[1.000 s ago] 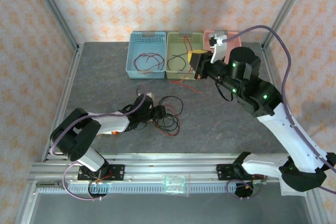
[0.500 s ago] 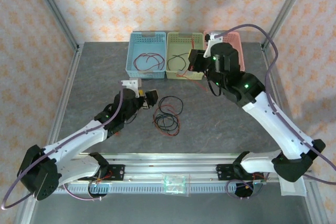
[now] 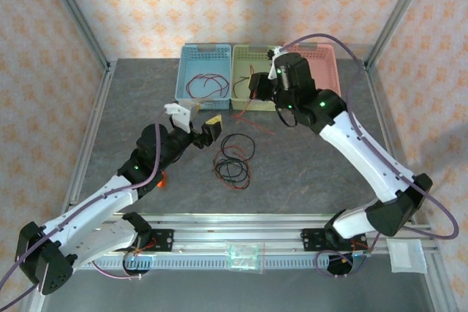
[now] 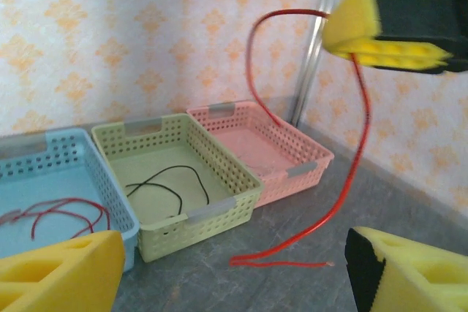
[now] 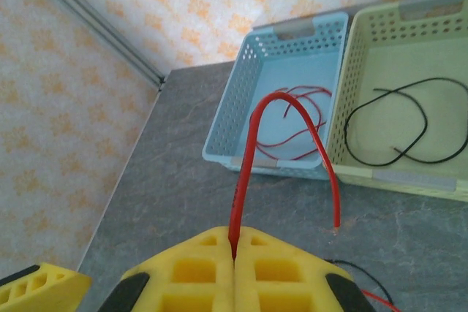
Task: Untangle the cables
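Note:
The red cable (image 4: 362,144) will bow up and droop over when my left gripper carries it, because a rounded arch (image 4: 262,20) holds beside my right gripper.
My right gripper (image 3: 256,87) (image 5: 234,242) is shut on a red cable (image 5: 251,153) (image 3: 247,109), holding it up in front of the baskets. The cable arches and hangs with its free end in the air. Below it, a tangle of black and red cables (image 3: 232,160) lies on the grey table. My left gripper (image 3: 208,131) (image 4: 234,268) hovers just left of the tangle, open and holding nothing. In the left wrist view the right gripper (image 4: 395,23) shows at upper right, with the red cable (image 4: 360,129) hanging from it.
Three baskets stand in a row at the back. The blue basket (image 3: 184,82) (image 5: 292,31) holds red cables (image 5: 292,137), the green basket (image 3: 235,82) (image 4: 219,202) holds a black cable (image 4: 168,180), and the pink basket (image 3: 322,52) (image 4: 307,166) is at the right.
The left gripper has lifted off the tangle, swung up and back, and opened wider. The right gripper has carried the red cable leftward along the basket fronts.

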`<state>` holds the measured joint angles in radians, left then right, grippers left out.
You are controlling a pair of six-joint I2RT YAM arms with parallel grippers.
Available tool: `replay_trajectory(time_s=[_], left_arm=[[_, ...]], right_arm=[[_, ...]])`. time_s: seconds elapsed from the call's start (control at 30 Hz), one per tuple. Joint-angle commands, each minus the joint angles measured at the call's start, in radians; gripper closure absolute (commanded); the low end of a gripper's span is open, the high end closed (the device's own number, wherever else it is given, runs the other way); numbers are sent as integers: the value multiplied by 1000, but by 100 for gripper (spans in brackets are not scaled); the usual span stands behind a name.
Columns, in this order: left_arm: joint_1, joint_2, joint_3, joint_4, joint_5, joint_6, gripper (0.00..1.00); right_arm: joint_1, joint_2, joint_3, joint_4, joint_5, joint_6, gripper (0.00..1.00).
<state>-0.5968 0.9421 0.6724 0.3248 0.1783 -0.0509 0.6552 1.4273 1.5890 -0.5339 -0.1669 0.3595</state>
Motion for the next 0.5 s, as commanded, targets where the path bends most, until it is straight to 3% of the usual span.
replay_trajectory(time_s=[0.0,0.27,0.47], left_arm=[[-6,36,72,20,130,164,21],[-6,145,160,-26,328,241,23],[-6,227,183,-2,317,220,34]], right_arm=[[-4,12,43,-29,-57,14,100],[-3,47,68,-29,-103,21,100],[-3,52,76,-41,-113,17,100]])
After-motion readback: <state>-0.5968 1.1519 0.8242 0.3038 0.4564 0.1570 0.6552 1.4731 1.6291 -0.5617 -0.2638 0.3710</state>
